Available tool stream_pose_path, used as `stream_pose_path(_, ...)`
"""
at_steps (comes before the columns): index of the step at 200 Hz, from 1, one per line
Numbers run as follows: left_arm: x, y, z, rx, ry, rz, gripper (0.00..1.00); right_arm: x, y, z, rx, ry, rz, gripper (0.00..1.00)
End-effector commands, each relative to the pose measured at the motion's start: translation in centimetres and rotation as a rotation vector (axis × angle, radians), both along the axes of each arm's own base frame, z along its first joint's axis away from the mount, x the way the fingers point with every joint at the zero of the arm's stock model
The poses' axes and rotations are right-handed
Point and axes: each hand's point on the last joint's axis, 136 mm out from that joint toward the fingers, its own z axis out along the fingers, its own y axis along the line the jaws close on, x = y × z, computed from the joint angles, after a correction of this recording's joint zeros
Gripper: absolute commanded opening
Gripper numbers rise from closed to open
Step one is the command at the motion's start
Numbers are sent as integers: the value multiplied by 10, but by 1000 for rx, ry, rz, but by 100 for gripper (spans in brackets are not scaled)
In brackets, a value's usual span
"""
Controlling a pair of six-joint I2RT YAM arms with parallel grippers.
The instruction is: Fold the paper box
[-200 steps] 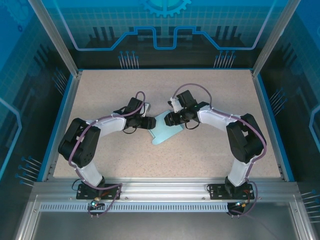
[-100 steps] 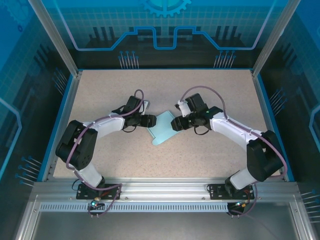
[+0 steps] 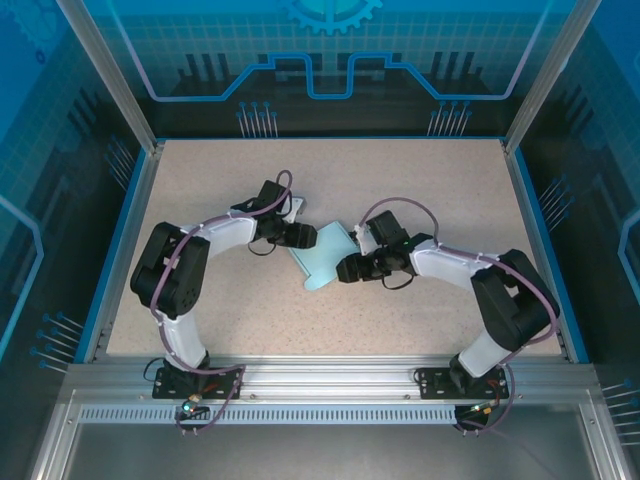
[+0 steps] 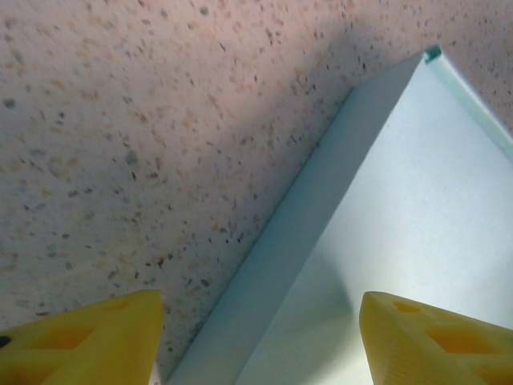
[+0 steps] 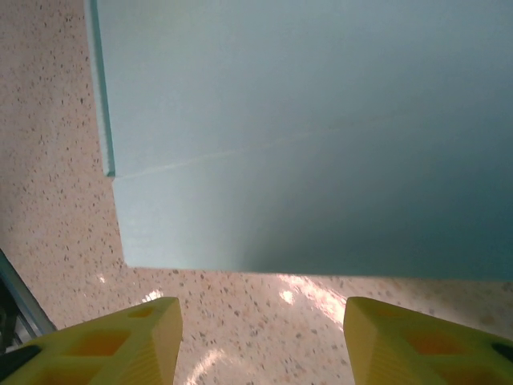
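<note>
My right gripper is by the paper box's flap (image 5: 264, 216), which is open past its crease. My right gripper should lift that flap and pinch its edge (image 5: 264, 269) before my left gripper moves to the near end of the box.
The paper box (image 3: 322, 262) is a flat pale-blue card lying mid-table between both arms. My left gripper (image 3: 308, 236) is at its upper left edge. In the left wrist view it (image 4: 256, 349) stands open, one yellow finger (image 4: 80, 341) over the table and the other over the card (image 4: 401, 200), straddling a narrow folded strip along the edge. My right gripper (image 3: 342, 270) is at the card's lower right side. In the right wrist view it (image 5: 260, 345) is open over bare table, with the card's edge (image 5: 304, 120) just ahead of the fingertips and nothing between them.
The speckled beige table (image 3: 420, 180) has a blue rim on the left, right and far sides. An aluminium rail (image 3: 320, 380) carrying both arm bases runs along the near edge.
My right gripper has drawn back off the card and come down to its lower right edge, opening a little. My left gripper shifted slightly toward the back along the card's upper left edge.
</note>
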Motion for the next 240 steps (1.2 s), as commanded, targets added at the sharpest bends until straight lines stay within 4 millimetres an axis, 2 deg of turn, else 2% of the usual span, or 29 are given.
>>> stream_pose_path(1,-5,-10,6,-57,35,-59,65,2,15,-4,74,47,-27,57)
stream_pose_path(48,-16,-14,1,-90,71,-77,54,15,9,-2,116,28,-95,56)
stream_pose_path(77,-27,-23,6,-176,99,-85,47,29,-1,1,155,24,-153,54)
stream_pose_path(97,-33,-29,11,-235,105,-88,47,37,-11,2,163,16,-184,53)
stream_pose_path(126,-29,-25,6,-205,101,-70,52,42,-19,1,179,17,-210,51)
stream_pose_path(157,-20,-22,-1,-166,100,-53,54,42,-20,-3,187,26,-216,49)
stream_pose_path(175,-19,-22,-7,-157,111,-52,51,41,-19,-5,197,32,-217,47)
stream_pose_path(197,-22,-21,-12,-156,128,-48,46,42,-17,-3,218,25,-218,43)
stream_pose_path(240,-32,-23,-15,-189,169,-47,37,51,-13,22,332,-25,-240,22)
